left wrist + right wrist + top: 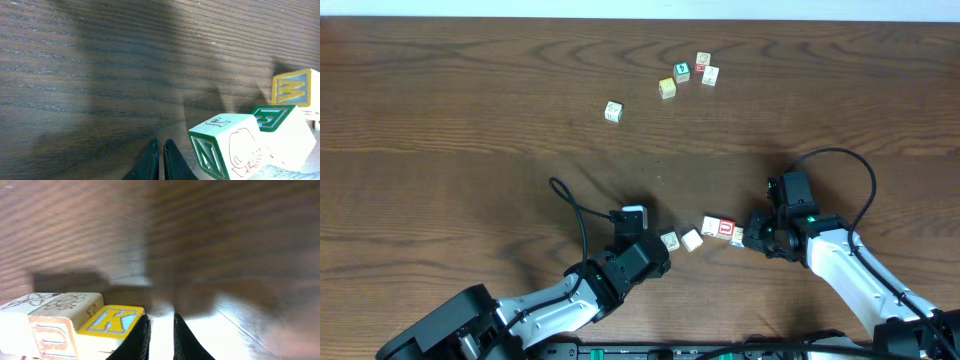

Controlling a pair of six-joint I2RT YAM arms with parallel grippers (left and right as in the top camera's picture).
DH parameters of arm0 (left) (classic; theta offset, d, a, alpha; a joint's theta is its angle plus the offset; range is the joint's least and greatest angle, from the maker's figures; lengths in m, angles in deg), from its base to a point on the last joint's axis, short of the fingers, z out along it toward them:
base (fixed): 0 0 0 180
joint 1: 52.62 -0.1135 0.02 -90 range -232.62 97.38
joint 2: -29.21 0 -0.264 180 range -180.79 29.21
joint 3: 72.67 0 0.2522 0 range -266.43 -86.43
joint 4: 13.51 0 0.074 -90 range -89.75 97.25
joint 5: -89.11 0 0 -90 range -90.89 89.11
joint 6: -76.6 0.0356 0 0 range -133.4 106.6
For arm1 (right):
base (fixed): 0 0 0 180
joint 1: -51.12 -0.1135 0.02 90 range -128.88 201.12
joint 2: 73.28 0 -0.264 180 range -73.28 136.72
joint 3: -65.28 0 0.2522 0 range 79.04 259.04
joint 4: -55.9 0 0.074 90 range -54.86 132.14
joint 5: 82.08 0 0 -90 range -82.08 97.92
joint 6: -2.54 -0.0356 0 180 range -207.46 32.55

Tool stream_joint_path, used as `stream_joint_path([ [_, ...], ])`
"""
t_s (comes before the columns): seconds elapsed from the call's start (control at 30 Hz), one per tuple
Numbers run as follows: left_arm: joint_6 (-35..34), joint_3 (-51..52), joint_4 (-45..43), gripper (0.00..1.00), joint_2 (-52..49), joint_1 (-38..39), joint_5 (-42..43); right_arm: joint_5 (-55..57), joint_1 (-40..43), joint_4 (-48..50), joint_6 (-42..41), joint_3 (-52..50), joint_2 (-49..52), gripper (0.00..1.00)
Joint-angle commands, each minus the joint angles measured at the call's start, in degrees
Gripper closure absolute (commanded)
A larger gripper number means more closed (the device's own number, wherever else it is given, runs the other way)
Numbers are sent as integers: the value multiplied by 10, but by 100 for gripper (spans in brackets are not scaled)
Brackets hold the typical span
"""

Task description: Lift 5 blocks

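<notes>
The green E block sits slanted (684, 242) against the N block. My right gripper needs to leave the yellow K block and first push the green E block square (694, 240).
Several pale-wood blocks lie between my two grippers: one (669, 241), one (692, 239), a red-faced one with a white letter (718, 227) and a small one (737, 237) beside it. My left gripper (660, 252) (161, 145) is shut on nothing, just left of a block with a green N and an elephant drawing (227, 145). My right gripper (750, 238) (161, 322) stands slightly open over bare glaring table. A yellow K block (112, 320) touches its left finger, and a block with a red letter (50, 317) lies further left.
At the far side of the table sit a green-faced cube (681, 71), a yellow-faced cube (667, 88), two pale cubes (703, 60) (710, 75) and a lone cube (612, 111). A green E block (280, 130) and a yellow-framed block (297, 89) lie behind the N block.
</notes>
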Motion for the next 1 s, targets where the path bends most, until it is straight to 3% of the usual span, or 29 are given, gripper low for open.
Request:
stream_joint_path([
  [0.0, 0, 1, 5, 93, -7, 1, -7, -17, -1, 7, 28, -3, 2, 85],
  [0.27, 4, 1, 18, 93, -7, 1, -7, -18, -2, 26, 42, -3, 2, 84],
  [0.47, 3, 1, 34, 93, -6, 1, -7, 34, -1, -14, -5, -3, 2, 99],
  [0.87, -3, 1, 89, 93, 26, 1, -3, -51, -3, -107, -20, -3, 2, 99],
  [0.97, -10, 1, 118, 93, 46, 1, -36, -67, -14, -111, -10, -3, 2, 99],
])
